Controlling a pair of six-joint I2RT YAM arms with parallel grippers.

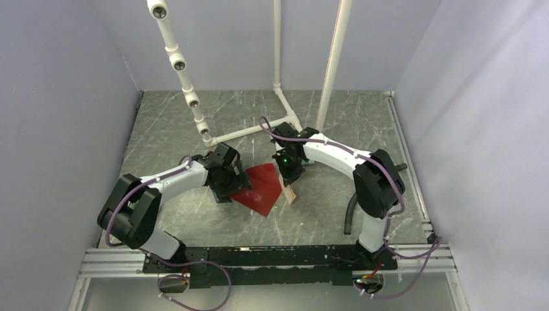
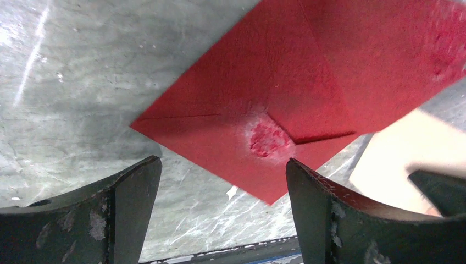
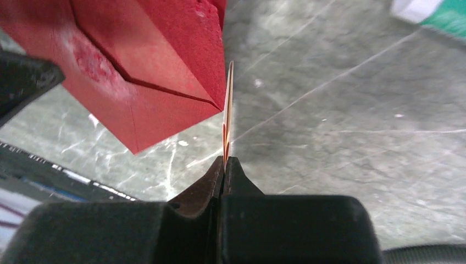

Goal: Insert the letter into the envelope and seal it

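My right gripper should first bring the letter over the envelope's open flap and then slide it into the pocket's opening, because the letter stands outside the envelope's side edge.
The dark red envelope lies on the grey marble table between both arms, seam side up, with a worn pale spot at its middle. In the left wrist view the envelope sits just past my left gripper, which is open and empty, its fingers wide apart. My right gripper is shut on the pale peach letter, held on edge right beside the envelope's flap side. The letter pokes out below my right gripper; it also shows in the left wrist view.
A white pipe frame stands at the back. A black hose lies by the right arm's base. A metal rail runs along the front edge. A green-and-white packet lies farther off.
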